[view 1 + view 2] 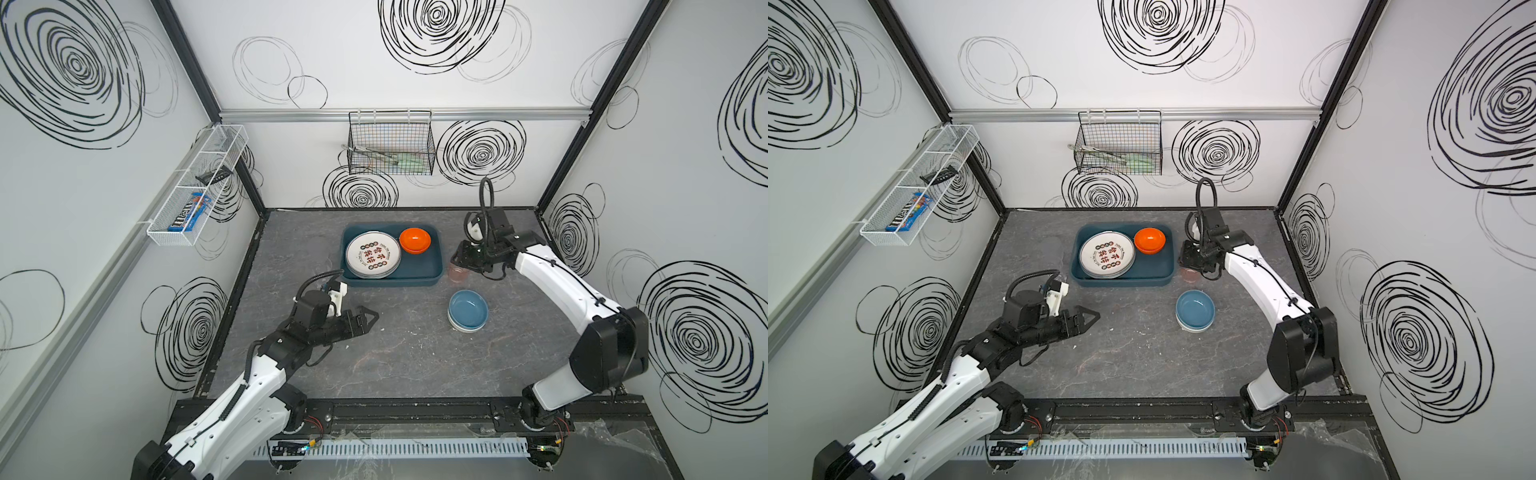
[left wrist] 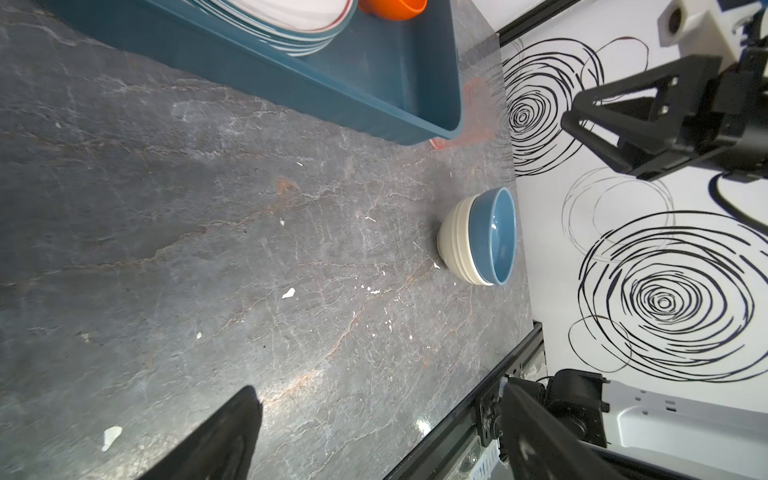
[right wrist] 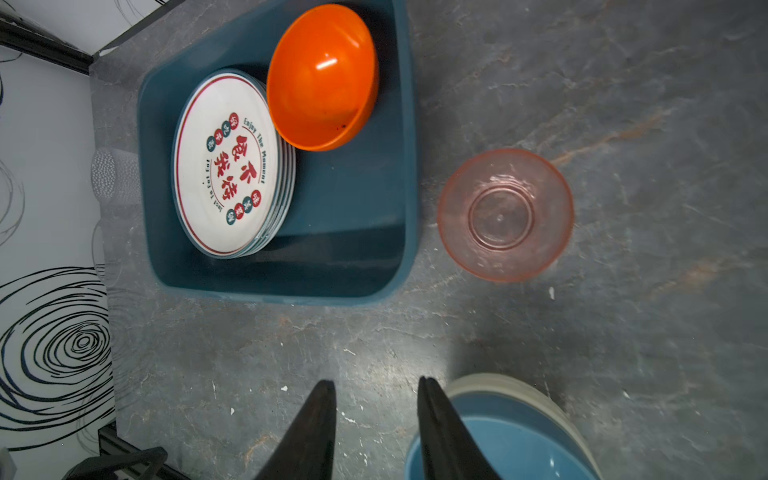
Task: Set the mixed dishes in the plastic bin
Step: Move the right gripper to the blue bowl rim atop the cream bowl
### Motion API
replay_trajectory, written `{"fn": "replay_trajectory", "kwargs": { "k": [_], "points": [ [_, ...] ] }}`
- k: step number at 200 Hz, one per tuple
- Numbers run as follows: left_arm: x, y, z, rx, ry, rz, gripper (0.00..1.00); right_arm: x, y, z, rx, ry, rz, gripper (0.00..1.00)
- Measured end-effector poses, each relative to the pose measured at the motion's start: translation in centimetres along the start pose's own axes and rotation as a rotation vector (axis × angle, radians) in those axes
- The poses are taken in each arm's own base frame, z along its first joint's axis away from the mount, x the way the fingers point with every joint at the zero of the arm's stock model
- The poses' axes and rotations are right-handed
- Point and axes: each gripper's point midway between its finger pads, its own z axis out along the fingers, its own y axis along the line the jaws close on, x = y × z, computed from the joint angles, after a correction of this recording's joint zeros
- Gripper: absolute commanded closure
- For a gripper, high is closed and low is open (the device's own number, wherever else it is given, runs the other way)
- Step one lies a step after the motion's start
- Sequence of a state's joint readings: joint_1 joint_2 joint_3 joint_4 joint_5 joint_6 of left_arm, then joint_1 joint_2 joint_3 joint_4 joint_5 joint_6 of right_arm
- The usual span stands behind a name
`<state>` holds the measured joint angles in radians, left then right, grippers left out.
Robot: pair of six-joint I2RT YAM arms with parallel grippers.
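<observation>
I should keep moving my right gripper to the blue bowl's rim (image 1: pixel 486 307), which stands clear above the cream bowls (image 1: pixel 462 329), until its open fingers are on both sides of that rim, then close.
The teal plastic bin (image 1: pixel 390 282) holds a stack of white plates (image 1: pixel 372 254) with red characters and an orange bowl (image 1: pixel 414 240). A pink tumbler (image 3: pixel 505 216) stands upright on the table just right of the bin. My right gripper (image 3: pixel 376 384) hangs above the table near the tumbler, open a little, with nothing between its fingers. A blue bowl (image 1: pixel 467 309) sits nested on cream bowls (image 2: pixel 455 241) in front of the tumbler. My left gripper (image 1: pixel 370 320) is wide open and empty, well above the table left of the bowls. A clear glass (image 3: pixel 112 174) stands left of the bin.
A black wire basket (image 1: pixel 390 143) hangs on the back wall and a white mesh tray (image 1: pixel 195 187) on the left wall. The bin's right half (image 3: pixel 345 208) has bare floor. Black frame rails edge the table.
</observation>
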<state>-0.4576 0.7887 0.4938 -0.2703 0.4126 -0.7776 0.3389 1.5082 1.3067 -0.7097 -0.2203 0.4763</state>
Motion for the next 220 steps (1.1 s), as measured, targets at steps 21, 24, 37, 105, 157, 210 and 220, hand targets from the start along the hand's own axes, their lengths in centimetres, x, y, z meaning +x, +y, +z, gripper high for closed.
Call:
{"fn": "replay_trajectory", "kwargs": {
  "k": [21,24,37,105,157,210,220],
  "points": [
    [0.2,-0.7,0.4,0.016,0.013,0.017,0.07,1.2,-2.3,-0.9,0.021,-0.008,0.034,0.61],
    [0.2,-0.8,0.4,0.018,0.015,0.02,0.07,1.3,-2.6,-1.0,0.022,-0.009,0.038,0.61],
    [0.4,-1.1,0.8,0.025,0.027,0.03,0.07,2.0,-3.5,-1.4,0.029,-0.01,0.051,0.61],
    [1.7,-3.1,2.4,0.058,0.085,0.076,0.07,3.4,-6.9,-2.7,0.073,-0.013,0.115,0.61],
    [2.2,-3.5,3.2,0.062,0.1,0.087,0.07,6.7,-9.6,-1.2,0.145,0.075,0.16,0.61],
    [1.9,-3.7,3.2,0.067,0.086,0.085,0.07,9.6,-11.1,0.0,0.178,0.148,0.193,0.64],
    [1.8,-3.8,3.2,0.069,0.082,0.085,0.07,9.9,-11.2,0.2,0.182,0.156,0.196,0.65]
  ]
}}
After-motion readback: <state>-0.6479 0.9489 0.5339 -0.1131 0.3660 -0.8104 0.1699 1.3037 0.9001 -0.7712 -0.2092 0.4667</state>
